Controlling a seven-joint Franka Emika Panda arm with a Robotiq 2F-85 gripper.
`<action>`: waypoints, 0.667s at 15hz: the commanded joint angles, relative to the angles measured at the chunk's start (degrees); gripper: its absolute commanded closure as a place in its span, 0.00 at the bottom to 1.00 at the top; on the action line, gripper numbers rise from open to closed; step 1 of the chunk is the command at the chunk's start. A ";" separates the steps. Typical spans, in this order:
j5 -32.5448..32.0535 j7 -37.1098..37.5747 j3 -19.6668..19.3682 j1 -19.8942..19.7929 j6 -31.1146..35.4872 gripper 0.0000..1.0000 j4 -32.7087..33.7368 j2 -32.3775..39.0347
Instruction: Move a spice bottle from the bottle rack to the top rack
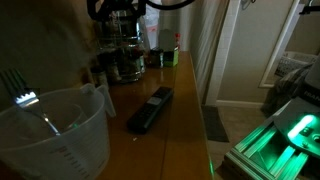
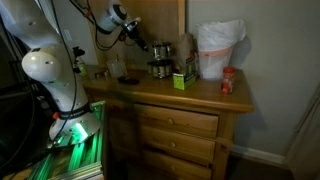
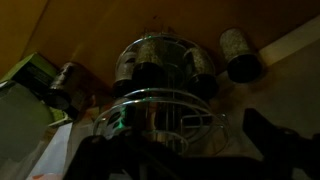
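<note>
Next, my gripper should move sideways from beside the top rack, where it hovers now, because the spice jar stands apart on the wood. It should then come down around that jar.
The bottle rack is a round two-tier metal stand of small dark-lidded glass jars at the back of the wooden dresser; it also shows in an exterior view. In the wrist view its lower tier is ringed with jars below the wire rings of the top tier. Two spice jars are apart from the rack on the wood. My gripper hovers just beside and above the rack. In the wrist view its dark fingers look spread and empty.
A clear measuring jug with a fork stands close to one camera, and a black remote lies mid-dresser. A green box, a white plastic bag and a red-lidded jar stand beyond the rack. The scene is dim.
</note>
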 commanded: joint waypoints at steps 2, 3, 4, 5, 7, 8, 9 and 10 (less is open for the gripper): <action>-6.44 6.00 1.13 -3.66 -0.02 0.00 1.16 1.71; -6.92 5.94 0.83 -4.11 0.72 0.00 1.02 2.00; -7.56 5.96 0.62 -4.74 1.52 0.00 0.91 2.39; -8.61 6.25 0.51 -5.56 2.45 0.00 0.78 2.74; -10.42 6.88 0.30 -7.00 5.04 0.00 0.68 3.66; -11.48 7.62 0.34 -7.78 5.83 0.00 0.84 4.09; -12.63 8.41 0.44 -8.66 6.17 0.00 1.07 4.58; -13.66 9.13 0.55 -9.33 6.24 0.00 1.25 4.93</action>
